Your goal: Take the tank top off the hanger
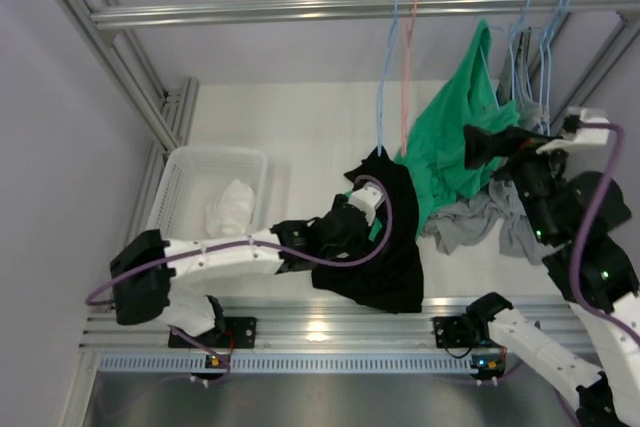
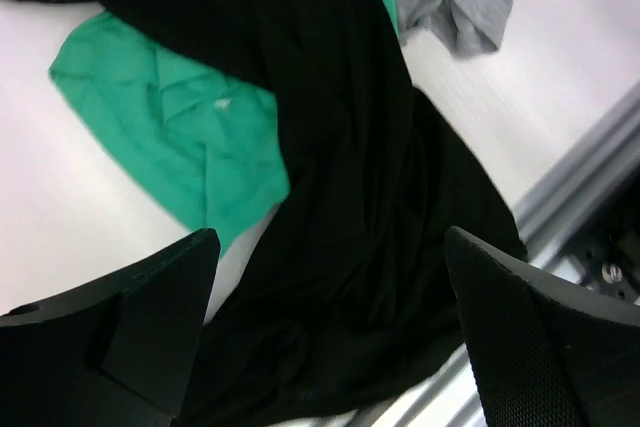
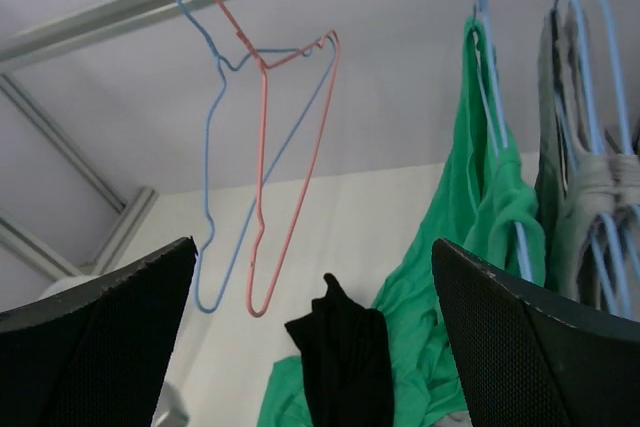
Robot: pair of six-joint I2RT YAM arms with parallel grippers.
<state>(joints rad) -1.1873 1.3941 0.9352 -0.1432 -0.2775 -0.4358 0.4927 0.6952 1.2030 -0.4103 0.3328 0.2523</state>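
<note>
I see green cloth (image 2: 195, 132) on both sides of the black garment (image 1: 395, 272), so I expect the garment to uncover the tank top's hidden hem when I lift it.
A green tank top (image 1: 460, 127) hangs by one strap from a blue hanger (image 1: 482, 32) on the rail, and its lower part drapes down onto the table. It also shows in the right wrist view (image 3: 480, 217), with its hanger (image 3: 482, 67). My right gripper (image 1: 472, 147) is open and empty, raised just beside the hanging green cloth; in its own view (image 3: 315, 347) nothing is held between its fingers. My left gripper (image 1: 350, 225) is open low over a black garment (image 1: 385, 247) on the table; in its own view (image 2: 330, 337) black cloth lies below the jaws, ungripped.
An empty blue hanger (image 1: 385, 67) and a pink hanger (image 1: 406, 67) hang on the rail (image 1: 300, 12). More hangers with grey garments (image 1: 530, 57) hang at the right. A grey garment (image 1: 465, 222) lies on the table. A white basket (image 1: 180, 182) holding white cloth (image 1: 232, 205) stands at the left.
</note>
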